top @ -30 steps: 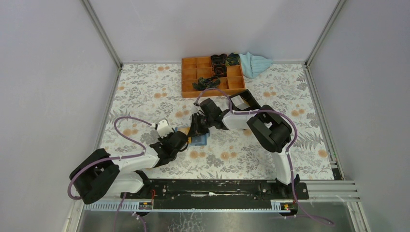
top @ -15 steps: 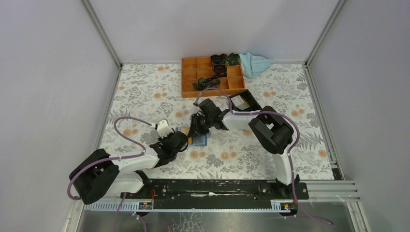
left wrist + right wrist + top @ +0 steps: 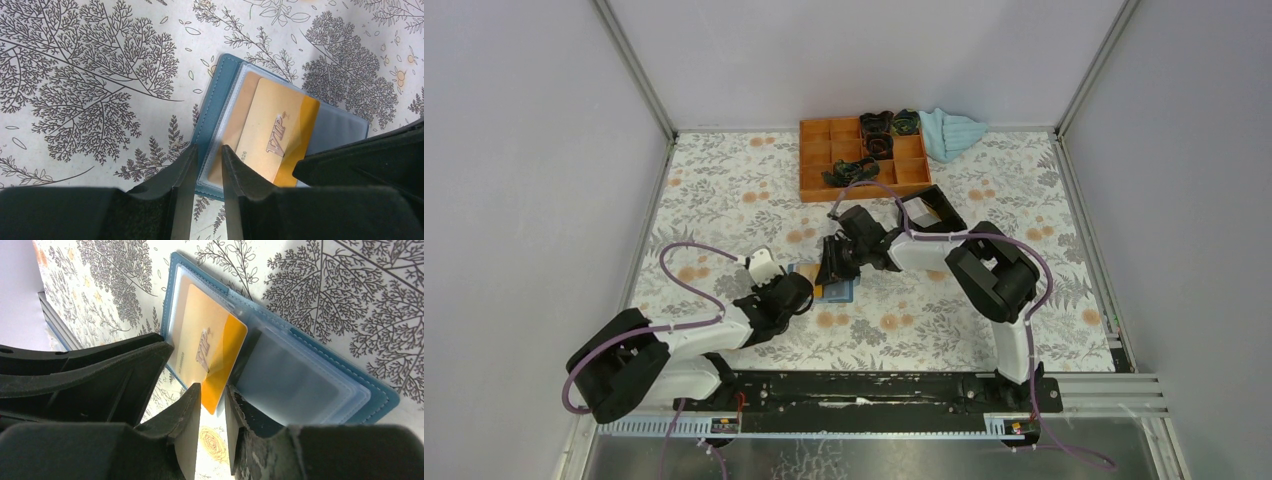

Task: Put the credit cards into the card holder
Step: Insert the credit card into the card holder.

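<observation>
The credit card's orange end (image 3: 227, 357) is poking out of the sleeve, so next my right gripper closes its fingers and pushes the card's outer edge (image 3: 229, 377) farther in.
The card holder (image 3: 220, 95) lies open on the floral table, teal-blue with clear sleeves inside. A tan-orange credit card (image 3: 280, 130) marked VIP sits partly inside one sleeve, its orange end sticking out. My left gripper (image 3: 208, 148) is shut on the card holder's near edge, cover and sleeve between its fingers. My right gripper (image 3: 212, 388) is open. The credit card's (image 3: 210, 350) orange corner hangs in the gap between its fingertips without touching them. The neighbouring sleeve (image 3: 300, 380) is empty. In the top view both grippers meet over the card holder (image 3: 838, 292).
An orange compartment tray (image 3: 864, 160) with dark items stands at the back. A light blue cloth (image 3: 952, 130) lies to its right. A black box with a pale inside (image 3: 924, 208) sits just behind the right arm. Walls close in on both sides.
The right gripper's jaws have spread apart around the card's corner and its arm has shifted slightly. The left gripper and the card holder have stayed put.
</observation>
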Motion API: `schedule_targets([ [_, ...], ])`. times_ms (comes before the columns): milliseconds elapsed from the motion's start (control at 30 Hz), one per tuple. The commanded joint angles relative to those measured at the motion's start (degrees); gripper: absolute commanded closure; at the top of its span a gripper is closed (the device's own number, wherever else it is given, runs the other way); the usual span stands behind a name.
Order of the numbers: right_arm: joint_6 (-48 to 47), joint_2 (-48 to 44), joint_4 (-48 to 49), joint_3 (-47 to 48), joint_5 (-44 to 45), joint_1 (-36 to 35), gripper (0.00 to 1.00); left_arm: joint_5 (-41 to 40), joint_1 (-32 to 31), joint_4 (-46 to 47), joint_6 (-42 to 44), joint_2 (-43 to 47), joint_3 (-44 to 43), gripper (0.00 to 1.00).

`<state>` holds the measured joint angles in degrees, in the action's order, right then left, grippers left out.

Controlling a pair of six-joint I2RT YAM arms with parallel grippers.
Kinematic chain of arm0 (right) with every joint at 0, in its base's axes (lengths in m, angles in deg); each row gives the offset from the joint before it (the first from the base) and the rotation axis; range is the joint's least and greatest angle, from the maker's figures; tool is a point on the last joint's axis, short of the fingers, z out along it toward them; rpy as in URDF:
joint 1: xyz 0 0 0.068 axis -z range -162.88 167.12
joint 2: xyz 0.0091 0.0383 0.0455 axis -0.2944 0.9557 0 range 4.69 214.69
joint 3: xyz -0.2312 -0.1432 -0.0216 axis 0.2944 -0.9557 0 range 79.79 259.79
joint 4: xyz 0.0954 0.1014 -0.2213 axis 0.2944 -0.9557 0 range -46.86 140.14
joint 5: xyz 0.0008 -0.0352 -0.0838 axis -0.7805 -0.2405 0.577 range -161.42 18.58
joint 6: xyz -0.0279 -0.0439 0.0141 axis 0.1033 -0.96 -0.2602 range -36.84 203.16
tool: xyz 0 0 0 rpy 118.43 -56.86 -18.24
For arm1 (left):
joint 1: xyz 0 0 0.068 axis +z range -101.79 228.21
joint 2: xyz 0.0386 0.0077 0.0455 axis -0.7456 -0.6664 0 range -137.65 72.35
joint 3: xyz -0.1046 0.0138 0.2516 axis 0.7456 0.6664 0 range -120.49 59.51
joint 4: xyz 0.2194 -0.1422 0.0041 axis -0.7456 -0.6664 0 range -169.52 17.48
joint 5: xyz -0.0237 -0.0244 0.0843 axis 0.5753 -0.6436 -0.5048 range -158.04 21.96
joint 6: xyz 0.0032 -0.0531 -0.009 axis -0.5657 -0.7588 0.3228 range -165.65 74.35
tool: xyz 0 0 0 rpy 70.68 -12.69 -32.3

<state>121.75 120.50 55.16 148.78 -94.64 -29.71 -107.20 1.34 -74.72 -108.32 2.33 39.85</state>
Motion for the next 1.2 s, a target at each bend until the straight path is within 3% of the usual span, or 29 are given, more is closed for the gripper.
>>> schedule_targets([
  [0,-1.6,-3.7,-0.9,-1.0,2.3,-0.4,0.68,0.3,-0.3,-1.6,-0.6,0.3,1.4,0.68],
  [300,-2.4,-4.6,-1.1,-1.6,4.5,-0.3,0.71,0.3,-0.4,-1.9,-0.8,0.7,1.5,0.68],
  [567,-3.3,-1.5,-2.6,0.2,4.9,-0.3,0.93,0.4,-0.4,-2.0,-1.0,0.8,1.6,0.68],
  [1167,-1.6,1.2,-0.4,1.7,3.0,-0.8,0.96,0.4,-0.5,-1.9,-1.0,0.3,1.2,0.69],
])
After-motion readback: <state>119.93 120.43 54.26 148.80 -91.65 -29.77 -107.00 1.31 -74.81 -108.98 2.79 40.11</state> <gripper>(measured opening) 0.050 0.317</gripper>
